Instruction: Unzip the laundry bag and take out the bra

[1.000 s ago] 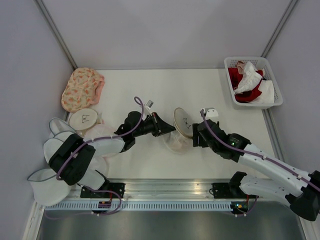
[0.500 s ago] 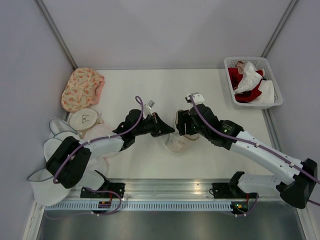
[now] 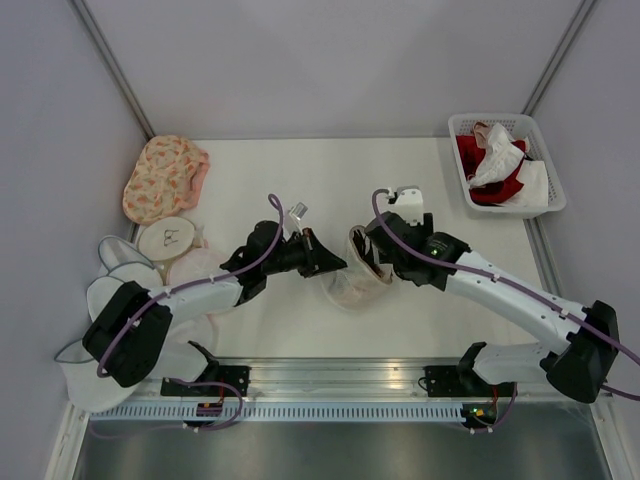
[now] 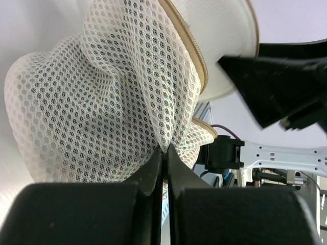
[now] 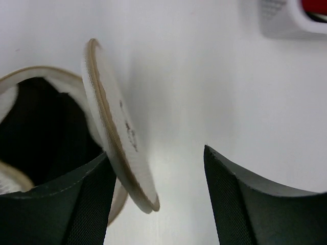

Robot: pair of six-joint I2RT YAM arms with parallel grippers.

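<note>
The laundry bag's opening (image 3: 366,250) shows solid black inside pale mesh. I should expect the laundry bag to have a black piece of clothing in it that lifts out whole.
The cream-white mesh laundry bag (image 3: 347,288) lies at the table's middle, unzipped, its flat lid (image 3: 357,256) with the black icon tipped up on edge. My left gripper (image 3: 335,265) is shut on a fold of the bag's mesh wall (image 4: 102,102), pinched at the jaw tips (image 4: 164,150). My right gripper (image 3: 372,262) is open, and the lid's edge (image 5: 115,138) hangs between its fingers, close to the left one (image 5: 87,194). The bag's opening (image 5: 46,127) is dark. I cannot make out the bra inside.
A white basket (image 3: 500,117) of red and white clothes stands at the back right. A peach floral bag (image 3: 163,177), another round icon pouch (image 3: 168,238) and plain white pouches (image 3: 110,290) lie along the left wall.
My right gripper has swung from the bag's right side up and over to the raised lid, which now sits between its open fingers. My left gripper has kept its pinch on the mesh.
</note>
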